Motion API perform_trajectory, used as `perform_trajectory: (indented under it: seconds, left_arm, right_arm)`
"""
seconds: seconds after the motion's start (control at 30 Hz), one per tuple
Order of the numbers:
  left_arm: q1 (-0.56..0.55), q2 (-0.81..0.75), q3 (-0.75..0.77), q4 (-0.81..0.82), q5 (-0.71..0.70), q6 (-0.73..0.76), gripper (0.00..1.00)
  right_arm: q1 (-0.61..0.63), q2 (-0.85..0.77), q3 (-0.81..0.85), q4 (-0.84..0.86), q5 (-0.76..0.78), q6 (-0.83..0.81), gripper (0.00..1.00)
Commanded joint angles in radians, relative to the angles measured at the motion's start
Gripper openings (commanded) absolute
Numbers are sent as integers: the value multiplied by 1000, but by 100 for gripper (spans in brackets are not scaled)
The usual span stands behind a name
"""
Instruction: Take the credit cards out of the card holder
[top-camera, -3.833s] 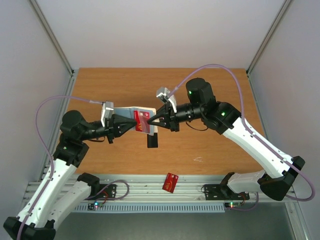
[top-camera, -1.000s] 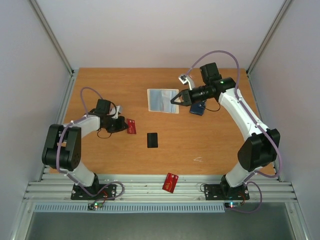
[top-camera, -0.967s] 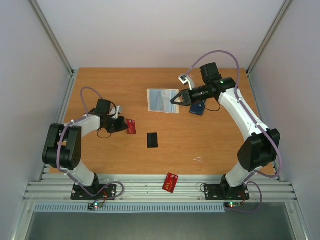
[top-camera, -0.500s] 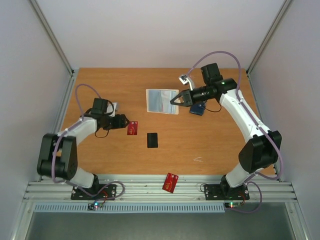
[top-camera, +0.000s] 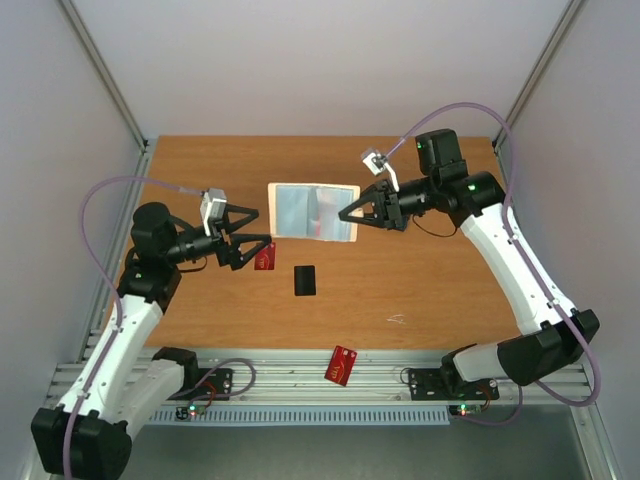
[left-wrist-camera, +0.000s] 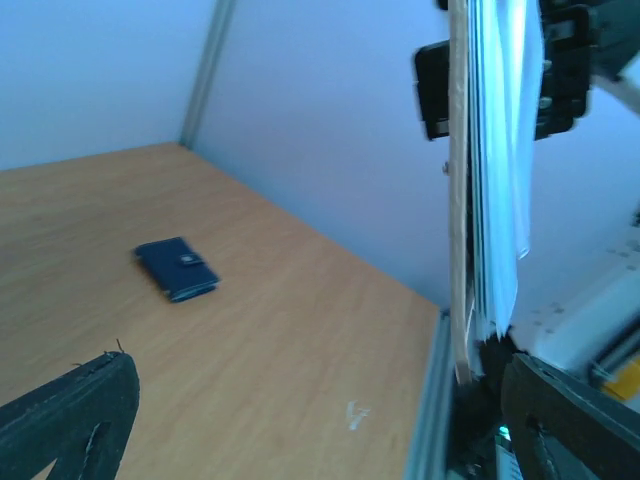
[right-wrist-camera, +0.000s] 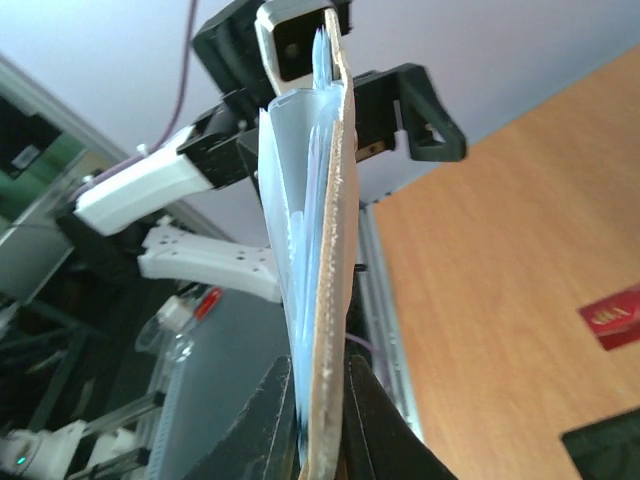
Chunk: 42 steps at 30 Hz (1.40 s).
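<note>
I can see the card holder's free edge (left-wrist-camera: 462, 290) close to one finger of my open left gripper, so I should use my right gripper to move the card holder deeper into that gap (left-wrist-camera: 320, 425).
My right gripper (top-camera: 347, 214) is shut on the right edge of the card holder (top-camera: 310, 212), a pale beige fold with blue-grey sleeves, and holds it above the table. In the right wrist view the card holder (right-wrist-camera: 330, 260) stands edge-on between the fingers (right-wrist-camera: 372, 420). My left gripper (top-camera: 260, 227) is open and empty just left of the holder's free edge, which shows edge-on as the card holder (left-wrist-camera: 462, 200) in the left wrist view. One red credit card (top-camera: 264, 258) lies on the table below the left gripper. A black card (top-camera: 305, 280) lies a little to its right.
A second red card (top-camera: 342, 365) rests on the metal rail at the near edge. A small dark blue wallet (left-wrist-camera: 177, 270) lies on the wood far to the right. A white scuff mark (top-camera: 396, 320) marks the table at the right front.
My left gripper has opened, left the red card on the table, and risen to the right toward the holder. The right arm has carried the holder a little to the left.
</note>
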Motion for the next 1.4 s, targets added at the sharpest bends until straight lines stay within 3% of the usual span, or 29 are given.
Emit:
perform_trajectory:
  seconds: [0.0, 0.27, 0.57, 0.67, 0.77, 0.9, 0.97, 1.07, 1.17, 1.37]
  left_arm:
    - [-36, -36, 48, 91, 99, -106, 98]
    - [-104, -67, 48, 134, 87, -134, 42]
    - [-214, -71, 37, 170, -2, -112, 11]
    - [-250, -67, 49, 188, -13, -113, 1]
    - [-272, -69, 43, 197, -36, -125, 0]
    - [-274, -96, 34, 138, -171, -147, 0]
    - [-274, -105, 40, 64, -265, -119, 0]
    - [-274, -104, 34, 8, -330, -54, 0]
    - [-275, -100, 36, -37, -390, -55, 0]
    - [-274, -94, 38, -20, -348, -54, 0]
  right_arm:
    - [64, 9, 65, -121, -107, -114, 4]
    - [145, 2, 78, -171, -18, -123, 6]
    - [204, -6, 2, 33, 36, -3, 6]
    - [203, -18, -50, 157, 103, 82, 13]
    - [204, -16, -87, 242, 182, 161, 21]
    - [204, -50, -119, 250, 266, 183, 66]
    - [220, -99, -135, 244, 436, 192, 97]
    - [298, -142, -143, 254, 661, 163, 98]
    - [348, -167, -168, 308, 707, 162, 98]
    - [496, -102, -136, 323, 1018, 162, 99]
